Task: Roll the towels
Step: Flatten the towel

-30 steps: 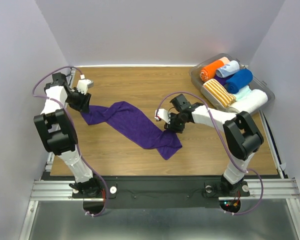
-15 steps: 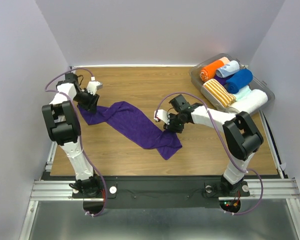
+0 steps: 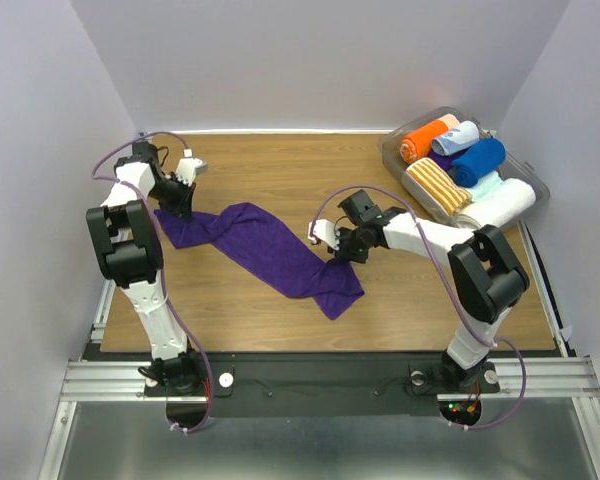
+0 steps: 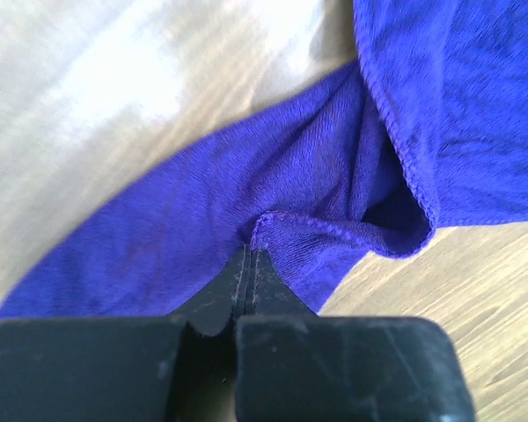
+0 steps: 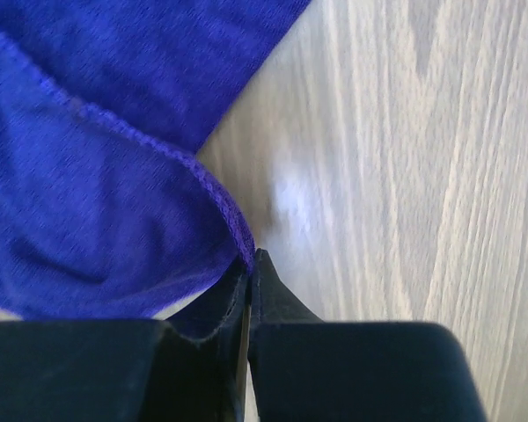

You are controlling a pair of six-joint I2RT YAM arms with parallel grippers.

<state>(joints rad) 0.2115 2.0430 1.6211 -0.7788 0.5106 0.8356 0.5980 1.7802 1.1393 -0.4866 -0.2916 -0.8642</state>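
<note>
I should keep moving my left gripper outward, because it has the dark purple towel's hem [image 4: 286, 217] in its fingers and open wood [image 3: 214, 160] ahead. I should let go once the towel's fold spreads.
The dark purple towel [image 3: 270, 250] lies flat as a long strip, running diagonally from back left to front centre of the wooden table. My left gripper [image 3: 177, 210] is at its far left end, jaws shut and pinching a raised fold of the cloth [image 4: 317, 176] at the fingertips [image 4: 249, 251]. My right gripper [image 3: 337, 255] is at the strip's right edge near its front end, shut on the hem [image 5: 97, 193] at its tips [image 5: 253, 257]. The royal blue towel [image 3: 477, 160] lies rolled in the bin.
A clear plastic bin [image 3: 392, 152] at the back right holds rolls: orange [image 3: 422, 140], pale blue [image 3: 460, 135], orange-and-white striped [image 3: 435, 185] and white [image 3: 502, 203]. Pale walls close in the table on three sides.
Both grippers have gone from open to shut on the purple towel. The left arm swung in toward the towel's left end; the right arm barely moved.
</note>
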